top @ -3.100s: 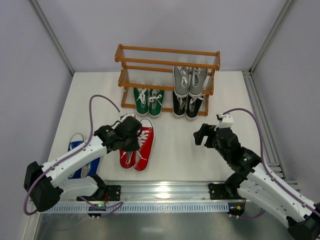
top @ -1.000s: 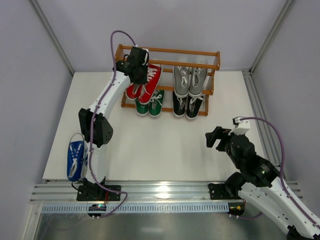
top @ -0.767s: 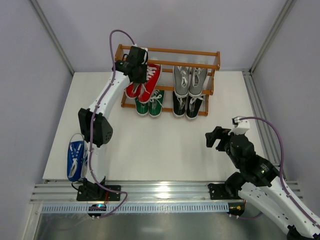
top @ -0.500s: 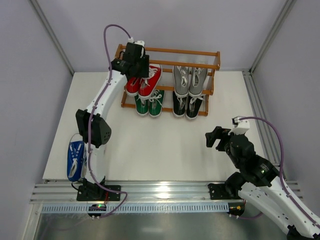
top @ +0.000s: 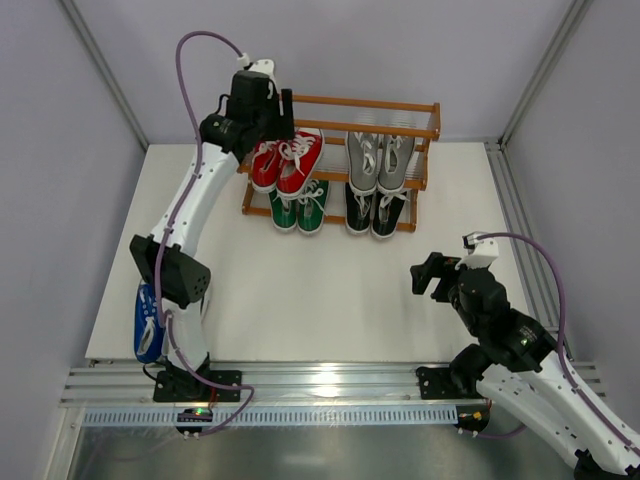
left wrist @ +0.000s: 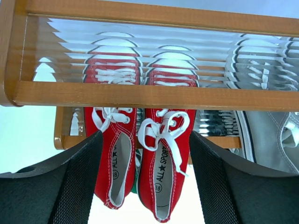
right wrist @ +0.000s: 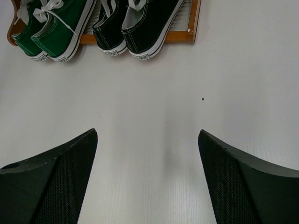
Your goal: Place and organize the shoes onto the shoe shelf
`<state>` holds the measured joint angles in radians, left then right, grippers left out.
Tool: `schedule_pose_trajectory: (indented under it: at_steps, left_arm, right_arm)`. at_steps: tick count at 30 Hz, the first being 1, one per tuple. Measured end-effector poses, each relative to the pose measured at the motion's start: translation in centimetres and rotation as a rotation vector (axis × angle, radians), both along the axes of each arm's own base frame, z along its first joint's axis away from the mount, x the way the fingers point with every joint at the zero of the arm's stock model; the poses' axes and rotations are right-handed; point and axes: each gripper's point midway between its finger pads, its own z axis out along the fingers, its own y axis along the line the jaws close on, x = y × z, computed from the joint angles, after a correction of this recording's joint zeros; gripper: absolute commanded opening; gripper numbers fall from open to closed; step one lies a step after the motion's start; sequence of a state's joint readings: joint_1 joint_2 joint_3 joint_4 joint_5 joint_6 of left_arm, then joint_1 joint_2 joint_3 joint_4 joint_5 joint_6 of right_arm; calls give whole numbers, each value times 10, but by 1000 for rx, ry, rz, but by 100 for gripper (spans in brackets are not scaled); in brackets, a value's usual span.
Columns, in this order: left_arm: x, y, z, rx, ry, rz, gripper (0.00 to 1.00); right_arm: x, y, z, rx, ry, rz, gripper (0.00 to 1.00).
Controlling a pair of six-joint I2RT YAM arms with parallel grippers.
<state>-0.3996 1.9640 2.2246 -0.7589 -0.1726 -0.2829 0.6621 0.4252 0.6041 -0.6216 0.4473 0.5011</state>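
Next, my left gripper pushes the pair of red shoes deeper, first pinching their inner sides point(left wrist: 132, 155) together, before it gets blue shoes. The red shoes' heels point(top: 290, 191) stick out far past the middle level.
The red shoes point(top: 286, 162) lie side by side on the left of the shoe shelf's point(top: 340, 101) middle tier, free of any grip. My left gripper point(top: 274, 118) hovers above them, open; in the left wrist view its fingers point(left wrist: 79, 182) flank the red shoes point(left wrist: 161, 163) without touching, behind a shelf rail point(left wrist: 154, 95). Grey shoes point(top: 380, 160) share that tier; green shoes point(top: 300, 205) and black shoes point(top: 375, 212) sit below. A blue shoe point(top: 147, 322) lies on the table at near left, partly hidden by the arm. My right gripper point(top: 430, 275) stands open and empty over the table.
In the right wrist view my right gripper point(right wrist: 147, 133) faces bare white table, with the green shoes point(right wrist: 51, 32), the black shoes point(right wrist: 140, 23) and the shelf's bottom rail point(right wrist: 177, 36) beyond. Grey walls enclose the table; a metal rail runs along its near edge.
The left gripper opened and let go of the red pair on the middle tier, then lifted up and back to the left. The right arm moved a little to the right and up.
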Motion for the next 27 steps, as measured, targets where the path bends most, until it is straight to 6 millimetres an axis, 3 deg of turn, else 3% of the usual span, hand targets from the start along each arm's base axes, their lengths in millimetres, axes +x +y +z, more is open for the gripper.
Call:
schedule_pose_trajectory:
  at_steps: [4, 15, 19, 20, 23, 24, 27]
  left_arm:
    - [-5, -1, -7, 13, 31, -20, 73]
    - [-11, 0, -92, 159, 266, -91, 69]
    - [-12, 1, -105, 192, 297, -107, 63]
    - [-12, 2, -106, 196, 297, -109, 59]
    - [-10, 3, -104, 201, 292, -113, 35]
    - [-10, 2, -104, 200, 292, -114, 22]
    - [-9, 0, -104, 195, 291, -123, 2]
  right_arm:
    - [0, 0, 0, -1, 0, 0, 89]
    - [0, 0, 0, -1, 0, 0, 89]
    - [0, 0, 0, -1, 1, 1, 89]
    - [0, 0, 0, -2, 0, 0, 89]
    - [0, 0, 0, -1, 0, 0, 89]
    - [0, 0, 0, -2, 0, 0, 89]
    - [0, 0, 0, -2, 0, 0, 89]
